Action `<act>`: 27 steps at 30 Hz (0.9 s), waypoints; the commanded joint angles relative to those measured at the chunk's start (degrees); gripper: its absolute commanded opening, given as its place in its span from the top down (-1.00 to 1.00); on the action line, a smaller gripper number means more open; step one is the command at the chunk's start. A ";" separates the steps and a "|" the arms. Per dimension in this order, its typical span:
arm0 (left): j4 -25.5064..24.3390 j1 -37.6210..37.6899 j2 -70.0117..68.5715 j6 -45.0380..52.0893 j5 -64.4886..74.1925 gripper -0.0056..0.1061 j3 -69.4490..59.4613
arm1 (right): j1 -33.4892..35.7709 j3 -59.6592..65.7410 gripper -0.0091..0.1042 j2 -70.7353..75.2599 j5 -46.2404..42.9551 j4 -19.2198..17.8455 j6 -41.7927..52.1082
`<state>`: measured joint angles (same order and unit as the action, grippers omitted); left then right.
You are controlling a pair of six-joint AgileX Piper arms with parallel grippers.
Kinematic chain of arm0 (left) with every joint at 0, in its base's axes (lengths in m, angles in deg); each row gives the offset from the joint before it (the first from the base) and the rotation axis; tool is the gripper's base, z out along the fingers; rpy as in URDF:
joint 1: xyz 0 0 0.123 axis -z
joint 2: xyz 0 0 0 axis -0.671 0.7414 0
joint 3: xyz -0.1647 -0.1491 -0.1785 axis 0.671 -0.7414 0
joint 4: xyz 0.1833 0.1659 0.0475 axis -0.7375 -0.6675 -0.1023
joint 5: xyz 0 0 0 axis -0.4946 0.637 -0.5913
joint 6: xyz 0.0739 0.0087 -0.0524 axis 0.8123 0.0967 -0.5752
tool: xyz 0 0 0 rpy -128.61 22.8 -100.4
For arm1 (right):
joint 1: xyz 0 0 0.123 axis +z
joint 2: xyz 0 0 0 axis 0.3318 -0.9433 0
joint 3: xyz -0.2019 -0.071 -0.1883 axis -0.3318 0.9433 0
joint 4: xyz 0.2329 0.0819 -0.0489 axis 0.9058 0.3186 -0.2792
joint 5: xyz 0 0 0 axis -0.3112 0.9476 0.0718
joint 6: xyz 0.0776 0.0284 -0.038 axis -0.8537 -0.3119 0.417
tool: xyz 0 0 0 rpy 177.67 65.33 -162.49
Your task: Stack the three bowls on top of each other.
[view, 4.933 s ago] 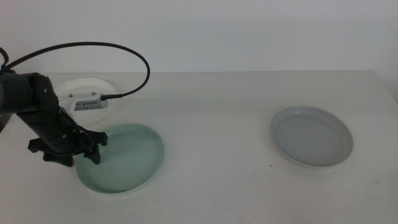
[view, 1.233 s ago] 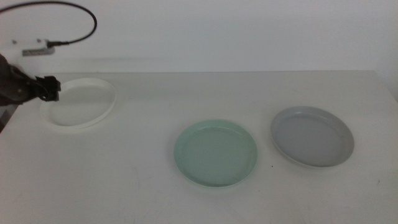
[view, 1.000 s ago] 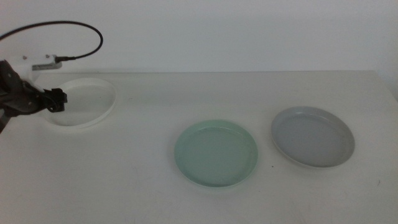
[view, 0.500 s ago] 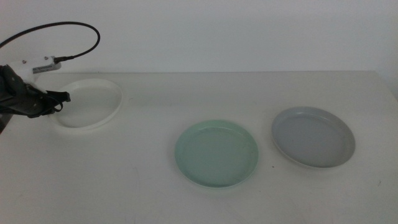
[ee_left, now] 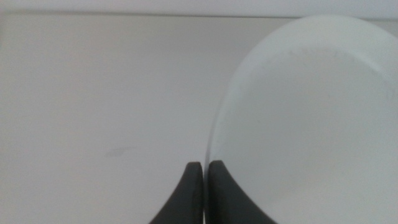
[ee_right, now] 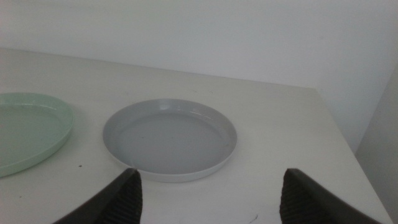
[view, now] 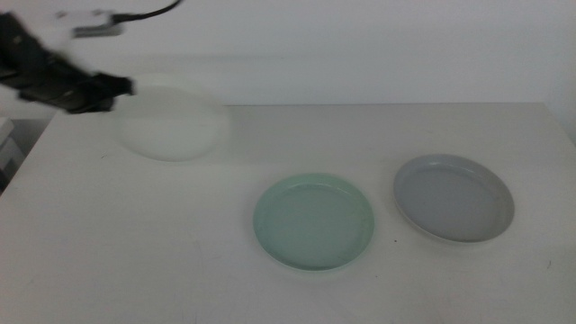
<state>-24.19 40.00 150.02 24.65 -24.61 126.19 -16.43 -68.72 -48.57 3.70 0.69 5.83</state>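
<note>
The robot's left gripper is pinching the white bowl's rim (ee_left: 222,112) and the mint green bowl (view: 313,221) is empty, so the left gripper should keep carrying the white bowl until it sits inside the mint green bowl.
The white bowl (view: 173,123) hangs tilted above the table's far left, motion-blurred. My left gripper (view: 115,87) is shut on its rim; in the left wrist view the two jaws of the left gripper (ee_left: 204,169) pinch the edge of the white bowl (ee_left: 311,118). The mint green bowl (view: 313,221) rests flat near the table's middle, with the grey bowl (view: 453,197) to its right. My right gripper (ee_right: 211,190) stands open just short of the grey bowl (ee_right: 170,138), out of the middle view. An edge of the green bowl (ee_right: 28,127) shows in the right wrist view.
The pale table (view: 162,252) ends at its right edge (view: 562,135). A black cable (view: 148,13) trails from the left arm (view: 40,76) along the white wall behind.
The left gripper has lifted the white bowl off the table and carried it up and to the right. The green and grey bowls have not moved since one second ago.
</note>
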 commanded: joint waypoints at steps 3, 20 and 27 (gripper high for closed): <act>2.54 8.01 -6.18 -0.32 1.10 0.90 1.12 | -0.39 -0.33 -0.16 1.51 -4.42 -0.40 0.45; 12.37 27.46 -5.50 -0.36 -13.24 0.90 -13.17 | -0.39 -0.33 -0.16 1.51 -4.42 -0.40 0.45; 13.97 27.90 -1.76 -0.36 -15.23 0.90 -13.35 | -0.39 -0.33 -0.16 1.51 -4.42 -0.40 0.45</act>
<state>-11.66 67.58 150.34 24.76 -36.46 111.58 -16.43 -68.72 -48.57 3.70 0.69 5.83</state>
